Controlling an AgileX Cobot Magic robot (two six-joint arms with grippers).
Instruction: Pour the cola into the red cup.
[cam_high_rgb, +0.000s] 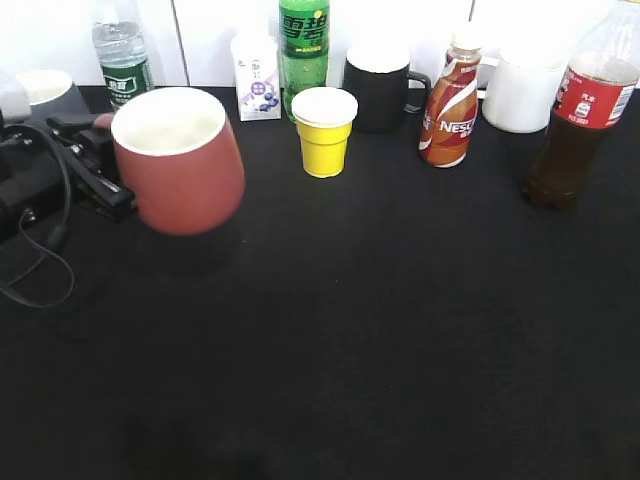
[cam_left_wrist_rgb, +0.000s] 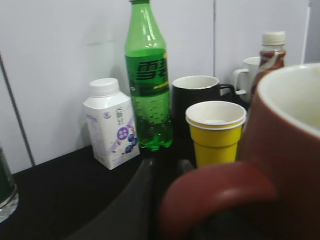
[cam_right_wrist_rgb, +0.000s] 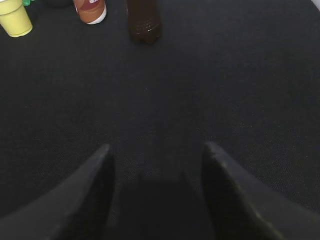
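Observation:
The dark cola comes up to the bottle's red label, so it will drop below the label but leave some in the bottom of the bottle when the robot pours.
My left gripper is shut on the handle of the red cup and holds it above the black table at the left, tilted a little. In the left wrist view the red cup fills the right side, with its handle between my fingers. The cola stands upright at the far right; its dark base shows in the right wrist view. My right gripper is open and empty over bare table, well short of the cola. It is out of the exterior view.
Along the back stand a water bottle, a milk carton, a green Sprite bottle, a yellow paper cup, a black mug, a Nescafe bottle and a white mug.

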